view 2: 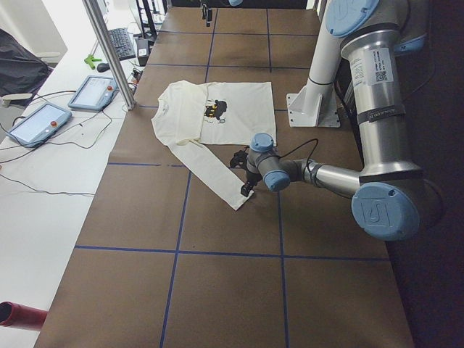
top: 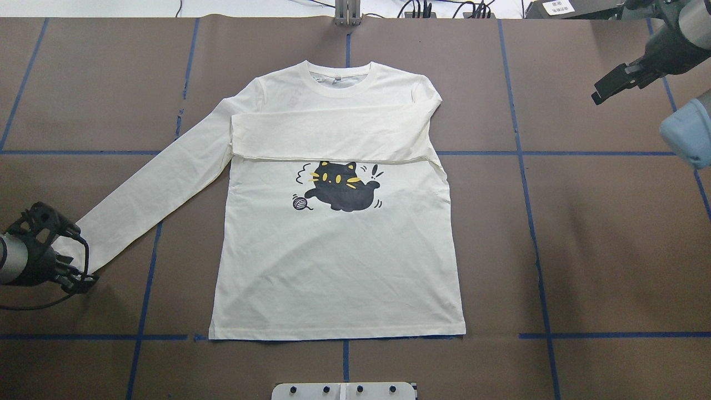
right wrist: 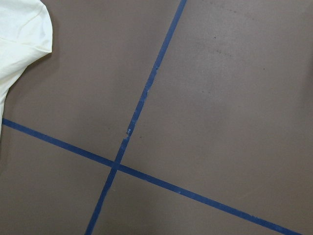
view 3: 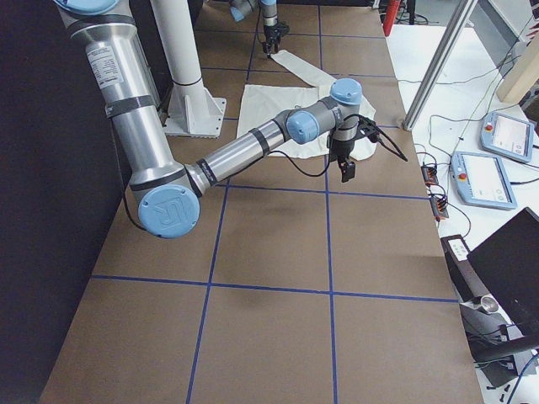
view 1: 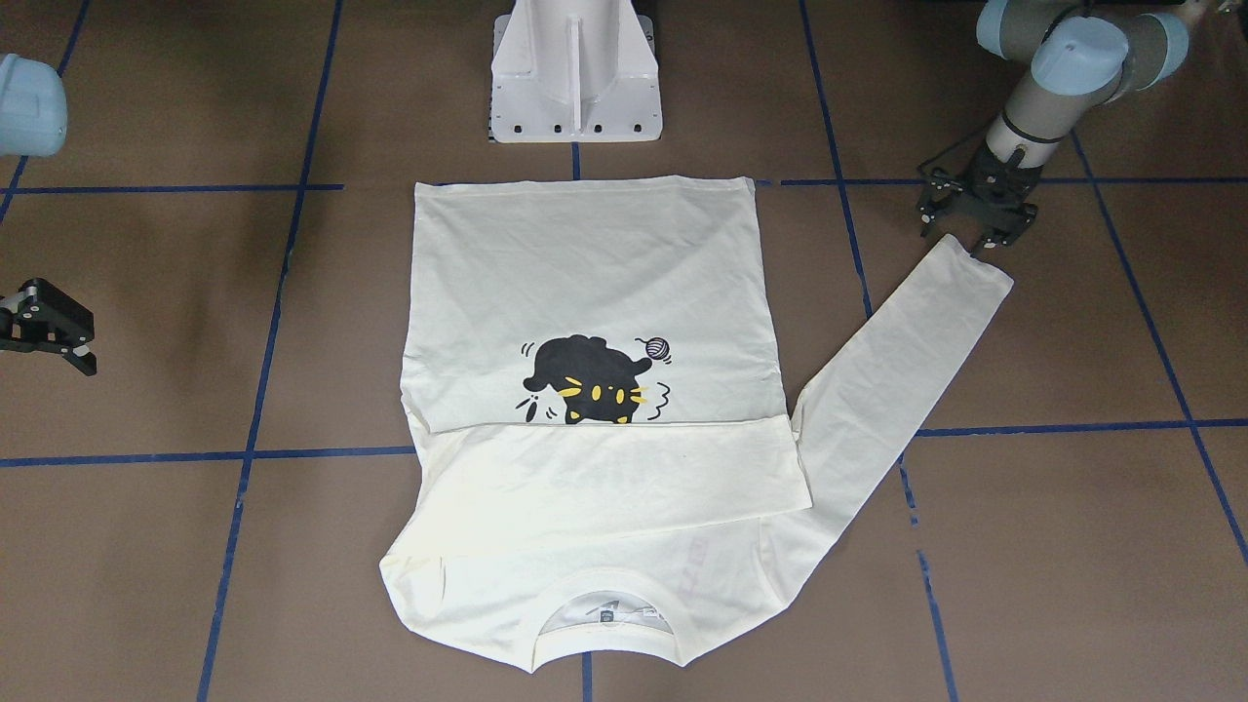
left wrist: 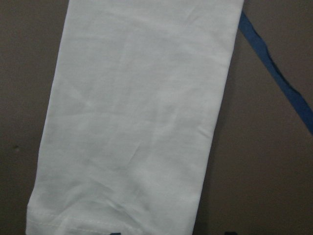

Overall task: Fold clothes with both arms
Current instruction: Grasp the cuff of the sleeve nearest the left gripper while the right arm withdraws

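I expect the straight sleeve (view 1: 907, 357) to bend at the shoulder when I fold it and reach nearly as far as the folded sleeve (view 1: 614, 478), which crosses the whole chest.
The cream T-shirt (view 1: 585, 273) lies flat and print-up on the brown table, the black cat (top: 339, 186) showing. One sleeve is folded across the chest (top: 328, 136). The other sleeve (top: 150, 183) stretches out straight toward my left side. My left gripper (top: 82, 255) is open, low over that sleeve's cuff (view 1: 970, 261), with one finger above the cloth and the other just past its edge. The left wrist view shows the cuff (left wrist: 122, 215) just ahead of the fingertips. My right gripper (view 1: 68, 341) looks open and empty, raised over bare table well clear of the shirt (right wrist: 19, 29).
The white pedestal base (view 1: 575, 78) stands just behind the shirt's hem. Blue tape lines (top: 533, 222) grid the table. Tablets and cables (view 2: 94, 90) lie on a side bench beyond the table's far edge, next to a metal post (view 2: 109, 54).
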Robot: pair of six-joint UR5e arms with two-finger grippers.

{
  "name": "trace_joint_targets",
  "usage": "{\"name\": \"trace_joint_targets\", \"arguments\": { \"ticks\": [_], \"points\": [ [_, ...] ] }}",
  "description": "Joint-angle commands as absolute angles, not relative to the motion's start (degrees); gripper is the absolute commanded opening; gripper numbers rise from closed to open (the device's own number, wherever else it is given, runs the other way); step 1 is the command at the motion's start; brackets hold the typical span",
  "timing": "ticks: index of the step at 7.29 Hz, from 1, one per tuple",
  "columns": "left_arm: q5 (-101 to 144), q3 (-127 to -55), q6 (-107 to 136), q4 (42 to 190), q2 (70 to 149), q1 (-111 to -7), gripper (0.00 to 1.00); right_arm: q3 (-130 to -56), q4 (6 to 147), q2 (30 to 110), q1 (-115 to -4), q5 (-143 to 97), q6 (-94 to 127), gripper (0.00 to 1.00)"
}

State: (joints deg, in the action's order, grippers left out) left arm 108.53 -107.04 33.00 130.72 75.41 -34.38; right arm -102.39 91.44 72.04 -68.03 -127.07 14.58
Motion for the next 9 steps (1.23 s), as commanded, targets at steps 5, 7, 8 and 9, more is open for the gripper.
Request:
{"name": "trace_joint_targets", "arguments": {
  "ticks": [5,7,8,9],
  "points": [
    [101.56,-108.1,32.53,130.78,75.93,-34.19,0.0,-102.48,91.32,72.33,-68.03,-126.91,14.68,1.0],
    [98.35,-110.21,31.03,130.17,79.08,-35.58,0.0,-102.39,91.23,72.68,-68.03,-127.18,14.33,1.0],
    [98.52,-110.21,30.85,126.86,82.93,-39.86,0.0,-102.31,91.23,72.77,-68.03,-127.09,14.15,1.0],
    [99.83,-110.21,30.76,117.52,91.58,-44.08,0.0,-102.22,91.23,72.77,-68.03,-127.0,14.06,1.0]
  ]
}}
